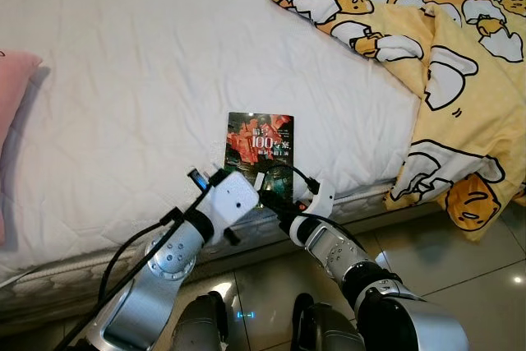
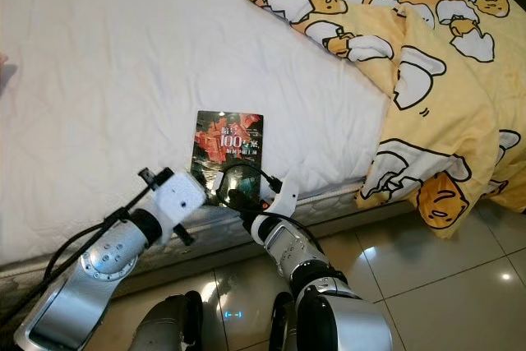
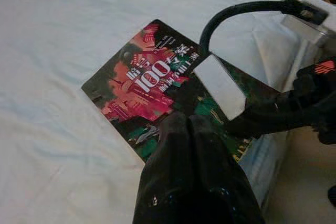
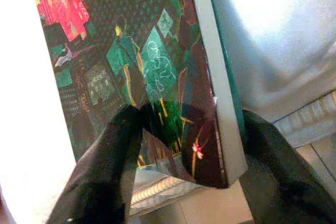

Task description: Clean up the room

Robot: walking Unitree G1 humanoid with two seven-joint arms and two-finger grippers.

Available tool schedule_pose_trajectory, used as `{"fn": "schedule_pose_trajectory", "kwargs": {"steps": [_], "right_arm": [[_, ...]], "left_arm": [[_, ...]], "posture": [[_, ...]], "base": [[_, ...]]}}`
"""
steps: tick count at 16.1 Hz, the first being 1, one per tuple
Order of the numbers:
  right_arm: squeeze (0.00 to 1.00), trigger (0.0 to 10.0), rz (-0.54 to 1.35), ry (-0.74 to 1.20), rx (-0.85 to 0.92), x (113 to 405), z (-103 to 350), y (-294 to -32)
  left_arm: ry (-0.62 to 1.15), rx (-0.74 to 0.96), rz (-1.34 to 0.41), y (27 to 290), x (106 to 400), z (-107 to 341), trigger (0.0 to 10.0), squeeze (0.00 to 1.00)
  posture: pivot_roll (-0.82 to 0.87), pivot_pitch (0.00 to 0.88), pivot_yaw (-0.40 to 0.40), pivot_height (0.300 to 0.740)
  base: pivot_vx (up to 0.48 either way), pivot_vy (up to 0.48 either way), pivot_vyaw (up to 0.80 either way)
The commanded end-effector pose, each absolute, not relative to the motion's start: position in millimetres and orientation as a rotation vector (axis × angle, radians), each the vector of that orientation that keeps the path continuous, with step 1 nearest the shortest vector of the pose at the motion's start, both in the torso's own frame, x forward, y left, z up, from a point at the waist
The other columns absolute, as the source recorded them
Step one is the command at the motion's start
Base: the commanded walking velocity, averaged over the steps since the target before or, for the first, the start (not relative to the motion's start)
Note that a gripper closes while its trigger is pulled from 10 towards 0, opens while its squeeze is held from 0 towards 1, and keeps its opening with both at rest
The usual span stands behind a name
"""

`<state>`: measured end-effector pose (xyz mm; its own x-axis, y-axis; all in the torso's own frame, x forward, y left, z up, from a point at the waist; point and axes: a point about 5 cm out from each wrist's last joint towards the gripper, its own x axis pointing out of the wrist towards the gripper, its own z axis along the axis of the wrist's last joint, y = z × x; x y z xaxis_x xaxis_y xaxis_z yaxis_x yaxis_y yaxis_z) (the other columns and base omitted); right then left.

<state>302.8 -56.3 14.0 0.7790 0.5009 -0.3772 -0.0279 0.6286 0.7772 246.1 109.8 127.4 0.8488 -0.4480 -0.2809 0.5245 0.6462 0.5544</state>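
Both covers and the thick page block point(image 4: 223, 98) are between my right gripper's fingers, so the book point(image 1: 259, 139) will stay closed and straight when I carry it.
A book point(image 1: 260, 139) with a dark red and green cover lies on the white mattress point(image 1: 123, 80), its near end over the bed's front edge. My left gripper point(image 3: 184, 121) is shut, its two black fingertips pressed together on the cover near that end. My right gripper point(image 4: 191, 114) comes in from below the bed edge and is closing on the book's point(image 4: 157, 61) near corner. One finger point(image 4: 113, 150) lies against the cover and the other finger point(image 4: 273, 150) sits behind the open page-edge side.
A yellow duvet point(image 1: 444, 39) with a cartoon print is heaped on the bed's right side and hangs down to the tiled floor point(image 1: 468, 269). A pink pillow point(image 1: 10, 88) lies at the left edge. My own legs stand close against the bed frame.
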Motion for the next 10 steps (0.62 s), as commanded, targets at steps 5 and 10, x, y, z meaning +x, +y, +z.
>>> {"fn": "schedule_pose_trajectory", "kwargs": {"steps": [5, 10], "right_arm": [[0.0, 0.0, 0.564, 0.596, 0.88, 293.4, 52.8, 41.3], [0.0, 0.0, 0.564, 0.596, 0.88, 293.4, 52.8, 41.3]], "left_arm": [[0.131, 0.673, -0.573, 106.6, 244.6, 125.5, 10.0, 0.0], [0.131, 0.673, -0.573, 106.6, 244.6, 125.5, 10.0, 0.0]], "posture": [[0.27, 0.242, -0.052, 0.74], [0.27, 0.242, -0.052, 0.74]], "base": [[0.0, 0.0, 0.0], [0.0, 0.0, 0.0]]}}
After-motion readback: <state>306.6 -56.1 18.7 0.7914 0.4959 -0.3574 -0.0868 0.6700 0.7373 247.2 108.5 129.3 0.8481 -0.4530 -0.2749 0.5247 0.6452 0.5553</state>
